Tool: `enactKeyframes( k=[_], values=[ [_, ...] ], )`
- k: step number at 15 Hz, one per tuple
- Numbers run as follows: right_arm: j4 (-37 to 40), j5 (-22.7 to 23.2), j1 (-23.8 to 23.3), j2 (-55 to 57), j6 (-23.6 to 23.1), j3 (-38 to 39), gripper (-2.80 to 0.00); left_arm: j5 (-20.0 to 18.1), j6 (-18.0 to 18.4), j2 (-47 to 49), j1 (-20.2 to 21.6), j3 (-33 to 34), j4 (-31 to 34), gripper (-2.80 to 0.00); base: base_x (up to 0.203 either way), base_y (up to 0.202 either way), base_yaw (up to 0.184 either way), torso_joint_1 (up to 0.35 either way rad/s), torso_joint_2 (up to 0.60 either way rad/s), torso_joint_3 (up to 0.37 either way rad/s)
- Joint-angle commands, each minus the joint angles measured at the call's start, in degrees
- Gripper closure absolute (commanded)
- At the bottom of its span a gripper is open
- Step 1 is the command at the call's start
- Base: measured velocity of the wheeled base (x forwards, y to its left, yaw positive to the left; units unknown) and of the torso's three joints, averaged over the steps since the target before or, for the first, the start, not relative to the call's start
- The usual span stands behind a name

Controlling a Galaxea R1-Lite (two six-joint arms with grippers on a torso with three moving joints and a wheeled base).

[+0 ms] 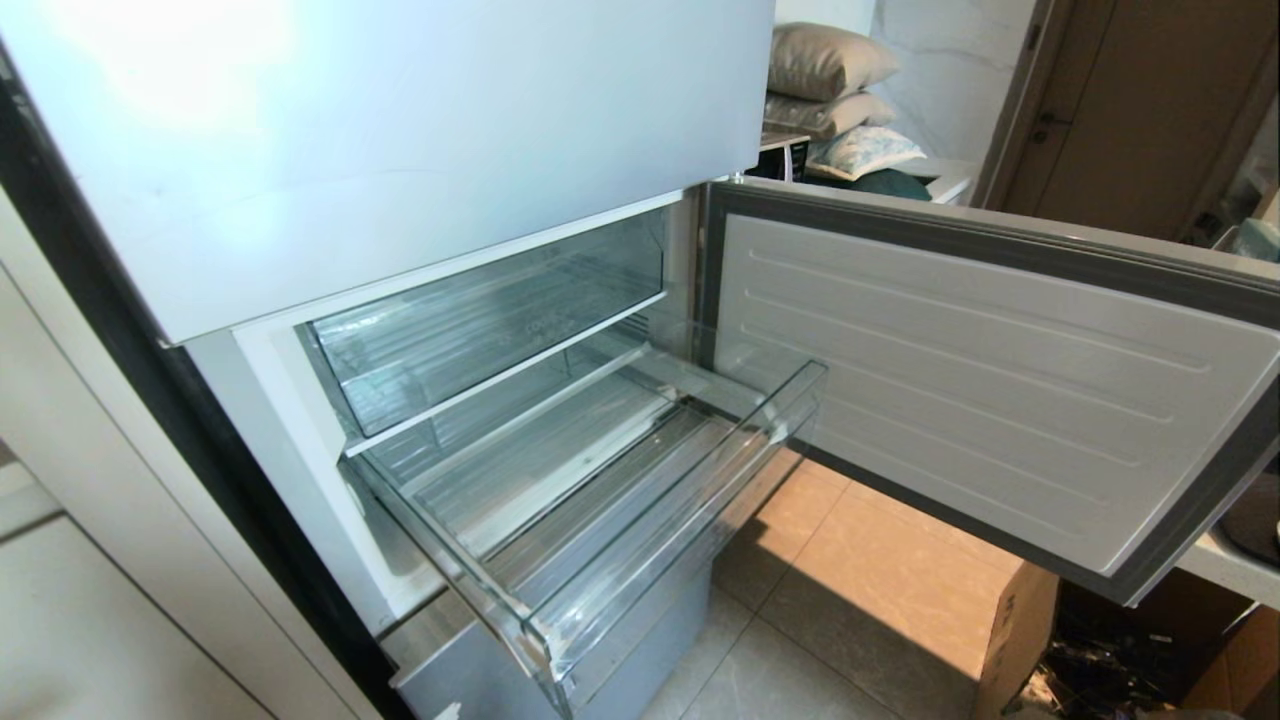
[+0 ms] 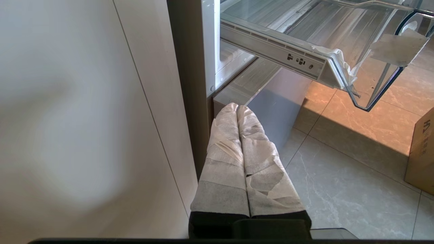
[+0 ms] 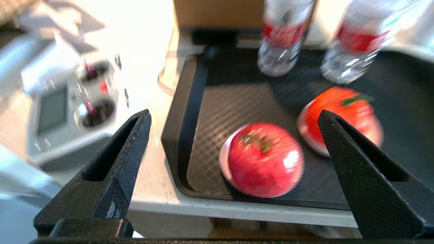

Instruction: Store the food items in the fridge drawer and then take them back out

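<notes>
I see the fridge drawer's side walls (image 1: 439,532) going straight back into an open bay, so I expect the drawer (image 1: 678,534) to slide all the way in when I push its front.
A shiny red apple (image 3: 264,160) and an orange-red fruit (image 3: 335,112) lie side by side on a black tray (image 3: 183,112). My right gripper (image 3: 234,113) hangs open above the tray's near corner, nothing between its black fingers. The apple shows between the fingers, well below them. The clear fridge drawer (image 1: 600,530) stands pulled out and holds nothing; its corner (image 2: 366,67) also shows in the left wrist view. My left gripper (image 2: 237,107), with tape-wrapped fingers, is shut and parked low beside the fridge base. Neither arm shows in the head view.
The fridge door (image 1: 980,390) stands open to the right of the drawer. Two water bottles (image 3: 284,34) stand at the tray's far side. A grey device (image 3: 67,112) sits on the white table beside the tray. A cardboard box (image 1: 1015,630) is on the tiled floor.
</notes>
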Motion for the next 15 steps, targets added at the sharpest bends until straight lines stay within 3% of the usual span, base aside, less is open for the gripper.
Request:
enactKeyframes(
  k=[1,5,6,8,12,13,15],
  values=[
    [1.96,-0.27,-1.06,-10.11,0.94,0.44,-2.8,0.03,-0.01,-0.02,0.02,0.01,0.06,0.0,0.0,0.0,0.0,0.0,0.0,0.0],
    [9.79,-0.53,-1.88,-31.36,5.13,4.56,-2.8,0.03,-0.01,-0.02,0.02,0.01,0.06,0.0,0.0,0.0,0.0,0.0,0.0,0.0],
    [11.37,-0.28,-0.73,-36.5,5.54,6.92,0.0,0.03,-0.01,-0.02,-0.06,0.01,0.06,0.0,0.0,0.0,0.0,0.0,0.0,0.0],
    [14.42,0.06,7.24,-46.19,5.88,13.5,0.0,0.03,-0.01,-0.02,0.02,0.01,0.06,0.0,0.0,0.0,0.0,0.0,0.0,0.0],
    [21.85,-2.53,37.49,-58.03,4.33,23.69,0.0,0.03,-0.01,-0.02,0.02,0.01,0.06,0.0,0.0,0.0,0.0,0.0,0.0,0.0],
    [26.88,-4.27,42.87,-63.27,2.77,26.03,0.0,0.02,-0.01,-0.02,0.02,0.01,0.06,0.0,0.0,0.0,0.0,0.0,0.0,0.0],
    [38.62,-6.73,48.02,-73.81,-1.43,29.57,0.0,0.03,-0.01,-0.02,0.02,0.01,0.06,0.0,0.0,0.0,0.0,0.0,0.0,0.0]
  ],
)
